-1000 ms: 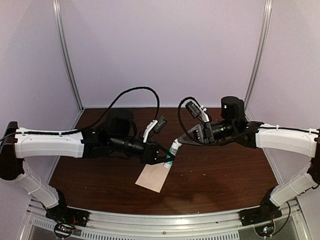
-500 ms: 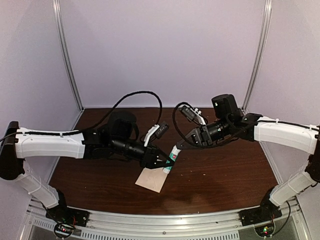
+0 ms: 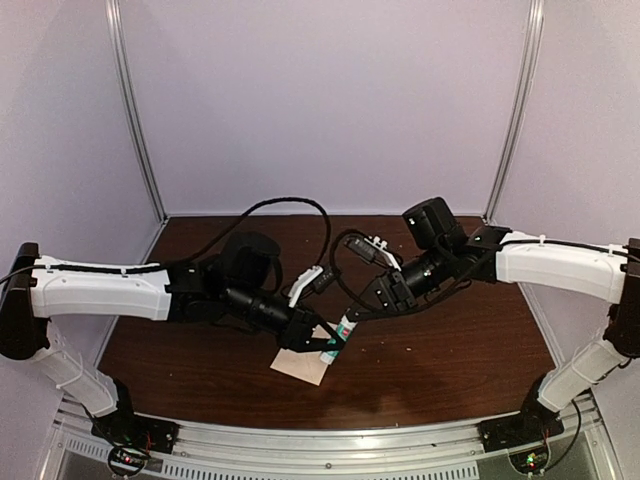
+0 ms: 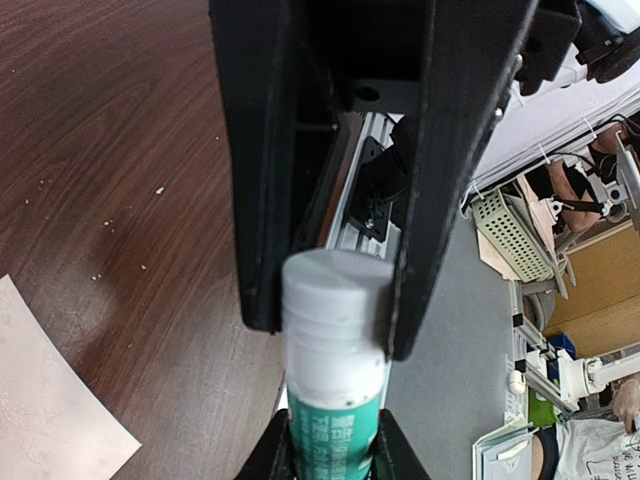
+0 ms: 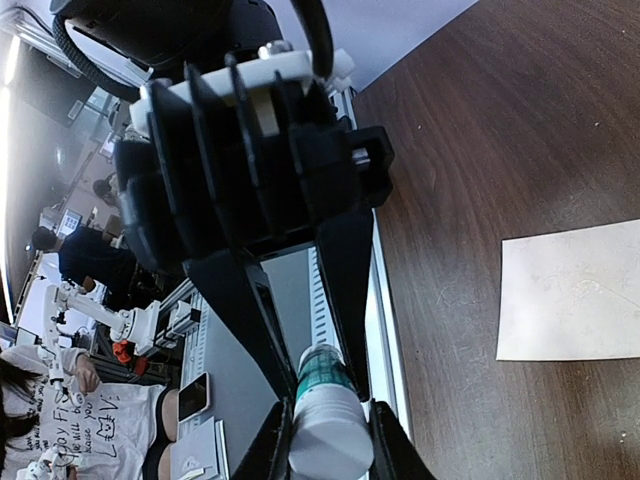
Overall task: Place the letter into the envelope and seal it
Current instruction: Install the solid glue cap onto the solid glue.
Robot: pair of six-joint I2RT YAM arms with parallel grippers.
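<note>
The robot's left gripper is closed around the teal body (image 3: 337, 338), so the right gripper goes on holding the glue stick's white end (image 3: 346, 324) and lets it go into the left gripper's hold.
A glue stick (image 3: 337, 338) with a teal body and white ends hangs between both grippers, well above the table. My left gripper (image 3: 322, 338) is shut on its teal body, and my right gripper (image 3: 353, 316) is shut on one white end (image 5: 328, 445). The small pale beige envelope (image 3: 297, 366) lies flat on the brown table, partly under the left gripper. It shows as a plain rectangle in the left wrist view (image 4: 50, 400) and the right wrist view (image 5: 570, 290). I see no flap. The letter is not in view.
The dark wood table (image 3: 450, 360) ends at a metal rail (image 3: 330, 440) along the near edge. Pale walls with metal corner posts (image 3: 135, 110) close in the back and sides. Small white crumbs (image 4: 130, 220) lie on the wood.
Both grippers have moved toward the near edge and lower with the glue stick between them. The right arm has swung left. The glue stick is still held high above the table.
</note>
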